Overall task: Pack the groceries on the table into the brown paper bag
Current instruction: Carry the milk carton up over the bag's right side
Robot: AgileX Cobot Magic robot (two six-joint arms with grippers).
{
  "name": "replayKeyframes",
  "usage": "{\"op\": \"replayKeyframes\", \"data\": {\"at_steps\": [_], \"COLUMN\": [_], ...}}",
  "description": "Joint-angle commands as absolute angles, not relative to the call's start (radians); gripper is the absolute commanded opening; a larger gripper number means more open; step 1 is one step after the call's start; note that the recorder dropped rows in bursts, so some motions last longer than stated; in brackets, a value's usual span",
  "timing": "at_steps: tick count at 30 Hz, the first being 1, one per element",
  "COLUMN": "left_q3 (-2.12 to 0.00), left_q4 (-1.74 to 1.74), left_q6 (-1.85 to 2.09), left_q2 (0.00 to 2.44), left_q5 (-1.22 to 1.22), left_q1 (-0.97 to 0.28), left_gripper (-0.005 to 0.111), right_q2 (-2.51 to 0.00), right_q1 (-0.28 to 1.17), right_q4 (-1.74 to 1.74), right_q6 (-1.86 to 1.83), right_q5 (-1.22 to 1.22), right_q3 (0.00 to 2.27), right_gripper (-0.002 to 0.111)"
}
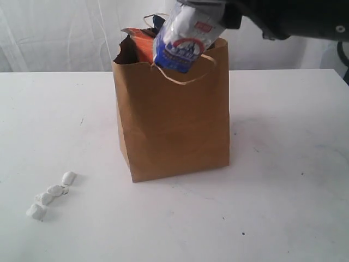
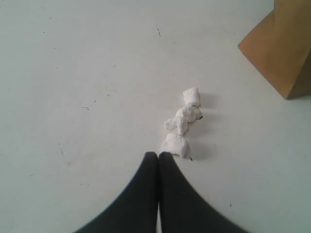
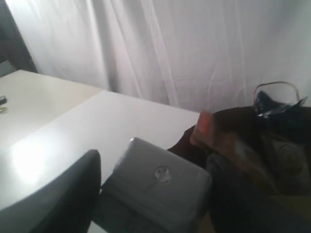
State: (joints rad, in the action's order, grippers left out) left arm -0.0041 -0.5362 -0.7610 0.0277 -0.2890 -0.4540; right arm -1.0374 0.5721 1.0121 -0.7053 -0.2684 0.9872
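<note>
Next, I lift clear, straighten and then release the white-blue carton over the bag's opening [image 1: 214,46] with my right gripper, because it hangs tilted at the bag's front rim [image 1: 170,70].
The brown paper bag [image 1: 174,125] stands upright mid-table with its top open. My right gripper [image 1: 203,10] is shut on the small white-blue carton [image 1: 182,41] and holds it tilted just over the bag's front rim. In the right wrist view the carton [image 3: 155,189] fills the space between the dark fingers [image 3: 73,194], with the bag's dark inside [image 3: 252,145] beyond it. An orange-labelled pouch [image 1: 143,46] pokes out of the bag. Several white wrapped sweets [image 1: 52,194] lie in a row on the table [image 1: 283,180]. My left gripper [image 2: 158,155] is shut and empty, its tips well above the table.
The bag's pale cord handle [image 1: 182,79] loops over its front rim under the carton. A bottom corner of the bag [image 2: 284,48] shows in the left wrist view. A white curtain [image 3: 194,48] hangs behind the table.
</note>
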Motion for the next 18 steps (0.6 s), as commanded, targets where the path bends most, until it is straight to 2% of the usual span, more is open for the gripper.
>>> {"op": "replayKeyframes", "data": {"at_steps": [1,18], "left_q3": [0.000,0.000], "left_q4": [-0.531,-0.528], "left_q6": [-0.767,-0.771], "left_q2": [0.030,0.030], "left_q5": [-0.286,-0.286], "left_q1": [-0.450,-0.450], "left_gripper": [0.000,0.000], "right_q2": [-1.031,-1.142], "right_q1": [0.534,0.517], "right_q4": [1.019,1.017], "right_q6": [-0.702,-0.922], "right_q5": [-0.196,0.053], "right_q3": [1.034,1.045], "right_gripper": [0.000,0.000]}}
